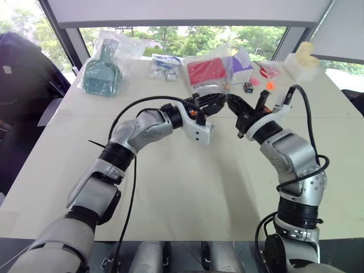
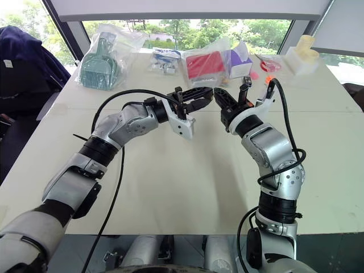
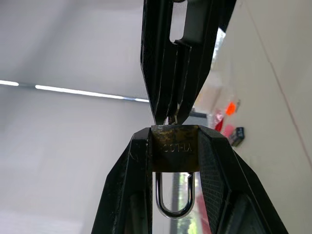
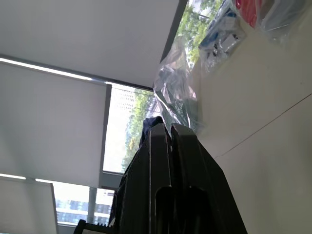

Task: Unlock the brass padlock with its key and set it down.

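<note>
The robot's left gripper has the padlock's body between its fingers, so next the right gripper goes from the key to the padlock's body [image 3: 175,149] before the left gripper lets go of the padlock.
The brass padlock [image 3: 174,153] is clamped between the fingers of my left gripper [image 3: 174,134], which is shut on its body. Its silvery shackle [image 3: 174,209] loops back toward the wrist with one leg popped out of the body, its notch showing. My right gripper [image 3: 169,117] meets the padlock's keyhole end tip to tip, shut on the key [image 3: 174,118]. Just a thin sliver of the key shows between the fingertips and the lock. In the head views the left gripper [image 1: 219,102] and right gripper [image 1: 230,103] touch above the far middle of the white table [image 1: 182,182]. The right wrist view shows the right gripper [image 4: 163,127] shut.
Along the table's far edge lie a bagged green brush [image 1: 102,74], a bagged red item [image 1: 206,71], a purple box [image 1: 242,65], a small black box [image 1: 248,87], orange bits [image 1: 269,85] and a white block [image 1: 301,60]. A dark chair [image 1: 23,74] stands to the left.
</note>
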Robot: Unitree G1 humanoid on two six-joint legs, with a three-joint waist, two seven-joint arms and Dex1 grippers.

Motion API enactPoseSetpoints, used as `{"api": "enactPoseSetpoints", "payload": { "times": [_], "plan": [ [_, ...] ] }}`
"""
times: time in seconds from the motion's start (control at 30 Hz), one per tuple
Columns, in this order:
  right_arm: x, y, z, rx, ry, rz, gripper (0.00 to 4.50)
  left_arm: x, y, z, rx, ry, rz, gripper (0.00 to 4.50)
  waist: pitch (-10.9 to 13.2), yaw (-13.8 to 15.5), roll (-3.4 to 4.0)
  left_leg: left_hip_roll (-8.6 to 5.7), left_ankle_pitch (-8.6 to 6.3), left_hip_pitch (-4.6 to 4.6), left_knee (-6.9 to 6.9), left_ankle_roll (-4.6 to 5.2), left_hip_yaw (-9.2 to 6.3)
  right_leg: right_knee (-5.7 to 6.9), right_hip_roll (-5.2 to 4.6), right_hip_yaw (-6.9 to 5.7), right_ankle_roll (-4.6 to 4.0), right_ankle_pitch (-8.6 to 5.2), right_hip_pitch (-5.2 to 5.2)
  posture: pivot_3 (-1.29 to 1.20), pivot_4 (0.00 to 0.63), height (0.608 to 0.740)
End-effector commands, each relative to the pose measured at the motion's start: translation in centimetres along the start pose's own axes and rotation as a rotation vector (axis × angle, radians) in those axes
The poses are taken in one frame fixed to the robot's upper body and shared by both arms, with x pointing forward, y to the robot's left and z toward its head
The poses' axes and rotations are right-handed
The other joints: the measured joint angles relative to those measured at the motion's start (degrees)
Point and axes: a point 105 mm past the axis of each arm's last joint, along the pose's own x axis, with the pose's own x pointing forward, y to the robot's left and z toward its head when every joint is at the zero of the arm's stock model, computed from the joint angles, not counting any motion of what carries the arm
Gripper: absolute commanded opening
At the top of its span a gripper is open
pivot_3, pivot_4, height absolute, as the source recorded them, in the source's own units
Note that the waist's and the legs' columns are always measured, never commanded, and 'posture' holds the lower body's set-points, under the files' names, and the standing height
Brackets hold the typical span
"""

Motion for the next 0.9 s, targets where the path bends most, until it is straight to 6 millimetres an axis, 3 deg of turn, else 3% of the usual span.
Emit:
{"api": "enactPoseSetpoints", "payload": {
  "times": [0.03,0.13,0.23,0.3,0.4,0.47,0.6,0.63,0.9],
  "plan": [
    [0.1,-2.8,0.8,0.149,-0.054,-0.158,0.05,0.8,5.6,0.7,0.113,-0.05,0.222,0.69,0.0,-0.1,0.0,0.0,0.0,0.01,-0.02,0.0,0.0,0.01,0.01,0.0,0.01,0.0,-0.01,0.0,0.15,0.74],
    [0.2,-2.9,0.9,0.164,-0.066,-0.182,0.05,0.9,5.2,0.4,0.123,-0.041,0.21,0.69,0.0,-0.15,0.01,0.02,0.0,0.0,-0.03,-0.01,0.03,0.07,0.02,0.01,0.01,0.0,-0.03,0.0,0.15,0.74],
    [-0.2,-2.2,2.2,-0.043,-0.092,-0.167,0.05,0.8,4.2,-0.2,0.046,-0.026,0.159,0.69,0.0,0.11,0.01,0.02,0.0,-0.01,-0.02,-0.01,0.05,0.06,0.01,0.01,0.01,0.01,-0.02,0.0,0.15,0.74],
    [-1.0,-1.4,3.8,-0.307,-0.122,-0.159,0.05,0.8,2.7,-0.6,-0.098,-0.021,0.076,0.69,0.0,0.22,0.01,0.0,0.0,-0.04,0.02,0.0,0.08,0.05,-0.02,0.01,0.02,0.01,-0.01,0.0,0.15,0.74],
    [-2.4,-0.9,4.9,-0.637,-0.067,-0.125,0.98,0.7,1.2,-1.0,-0.239,-0.01,-0.034,0.69,0.0,0.19,0.01,-0.05,-0.04,-0.07,0.04,0.07,0.11,-0.06,-0.07,0.01,0.01,0.0,0.01,0.0,0.15,0.74],
    [-3.1,-1.2,4.5,-0.801,0.016,-0.113,1.98,0.7,1.5,-1.3,-0.3,-0.003,-0.042,0.69,0.0,-0.12,0.01,-0.05,-0.07,-0.06,0.03,0.12,0.19,-0.09,-0.08,0.06,0.01,0.0,0.0,0.0,0.15,0.74],
    [-4.0,-1.3,3.3,-0.965,0.149,-0.055,4.17,0.7,2.0,-1.4,-0.327,-0.009,-0.052,0.69,0.0,-0.46,0.01,0.04,-0.06,0.01,0.01,0.11,0.2,-0.09,0.01,0.08,0.03,0.0,-0.08,0.0,0.15,0.74],
    [-4.1,-1.1,3.1,-0.978,0.163,-0.03,4.44,0.7,2.1,-1.3,-0.322,-0.012,-0.056,0.69,0.0,-0.45,0.01,0.07,-0.05,0.03,0.02,0.09,0.18,-0.06,0.04,0.08,0.03,0.0,-0.07,0.0,0.15,0.74],
    [-3.3,0.6,2.1,-1.004,0.175,0.088,4.44,0.6,1.4,0.1,-0.289,-0.065,-0.071,0.69,0.0,0.28,0.01,0.05,-0.03,0.04,0.05,0.06,0.16,-0.04,0.0,0.08,0.03,0.01,-0.04,0.0,0.15,0.74]
  ]
}}
